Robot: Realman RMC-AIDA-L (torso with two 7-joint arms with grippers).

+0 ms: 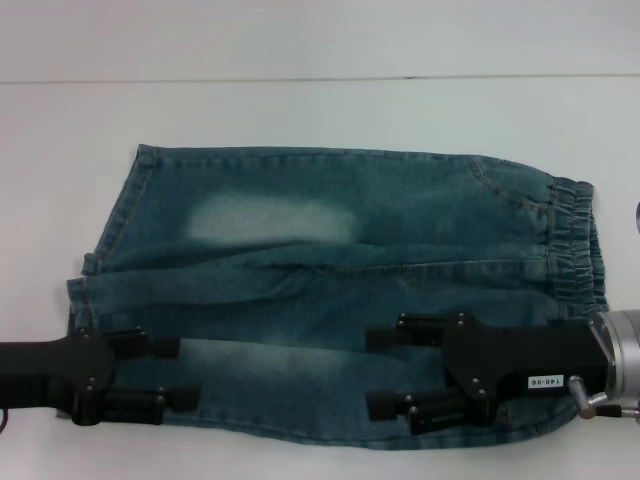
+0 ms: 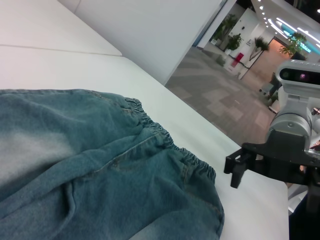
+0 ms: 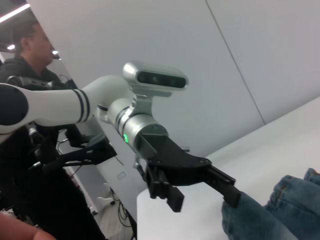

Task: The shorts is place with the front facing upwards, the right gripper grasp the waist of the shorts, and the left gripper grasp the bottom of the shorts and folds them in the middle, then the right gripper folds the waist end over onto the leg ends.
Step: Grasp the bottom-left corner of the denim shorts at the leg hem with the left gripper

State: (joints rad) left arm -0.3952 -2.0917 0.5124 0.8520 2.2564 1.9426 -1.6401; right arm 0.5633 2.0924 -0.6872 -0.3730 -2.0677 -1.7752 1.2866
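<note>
My left gripper's fingers are too far over the near leg (image 1: 172, 370). I should move back to its hem (image 1: 82, 318) and grip the bottom of the shorts there.
The shorts (image 1: 330, 250) lie flat on the white table (image 1: 300, 110), blue-green denim with a pale patch. The waist of the shorts (image 1: 572, 250) is the ruched band at the right; the bottom of the shorts (image 1: 100, 250), the leg ends, lies at the left. My right gripper (image 1: 370, 372), labelled 140-06, hovers open over the near edge of the denim, fingers pointing left. My left gripper (image 1: 188, 372) is open over the near leg, pointing right. In the right wrist view the left gripper (image 3: 202, 200) has one fingertip (image 3: 231, 197) at the denim edge (image 3: 280, 212). The left wrist view shows the waistband (image 2: 165, 137) and the right gripper (image 2: 240, 165) beyond it.
White table surface surrounds the shorts on all sides, with a seam line (image 1: 320, 78) across the far part. A person (image 3: 30, 55) stands behind the left arm in the right wrist view. The table's edge (image 2: 200, 107) shows in the left wrist view.
</note>
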